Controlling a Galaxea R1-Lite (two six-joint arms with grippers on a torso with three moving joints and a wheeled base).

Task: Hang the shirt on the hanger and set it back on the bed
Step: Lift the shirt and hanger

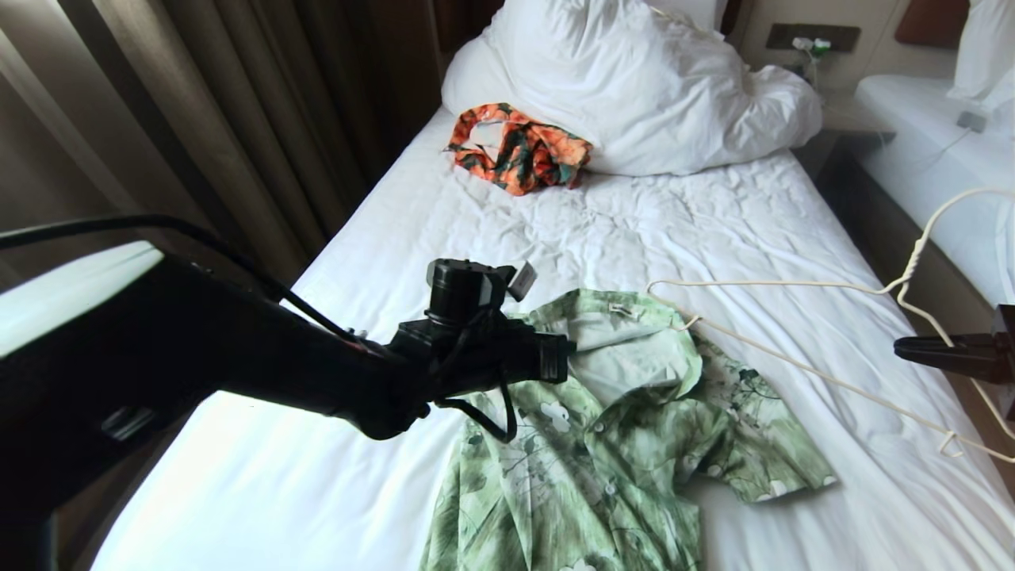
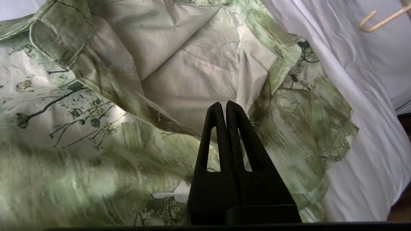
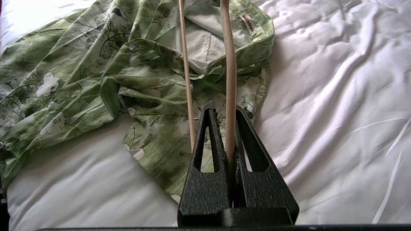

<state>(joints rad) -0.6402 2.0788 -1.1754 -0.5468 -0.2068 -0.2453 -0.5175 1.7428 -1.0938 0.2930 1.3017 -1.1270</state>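
The collar flap (image 2: 59, 34) stands free beside the shirt's open neck, so the robot's left gripper should go on toward the collar flap, open, and then close across the flap's edge (image 2: 66, 61).
The pale green leaf-print shirt (image 1: 603, 444) lies front-up and rumpled on the bed (image 1: 714, 222), collar open and white neck label (image 3: 248, 22) showing. My left gripper (image 1: 559, 358) hovers over the collar's left side, shut and empty (image 2: 223, 104), with the shirt's pale inner back (image 2: 192, 80) just beyond its tips. The cream wire hanger (image 1: 793, 284) hangs tilted above the sheet to the shirt's right, one end near the collar. My right gripper (image 1: 904, 347), at the right edge, is shut on one hanger wire (image 3: 230, 110). The hanger's hook rises toward the upper right.
An orange-and-green floral garment (image 1: 519, 147) lies by the bunched white duvet (image 1: 634, 79) at the bed's head. Brown curtains (image 1: 198, 119) run along the left side. A second white bed (image 1: 936, 135) stands to the right across a dark gap (image 1: 888, 214).
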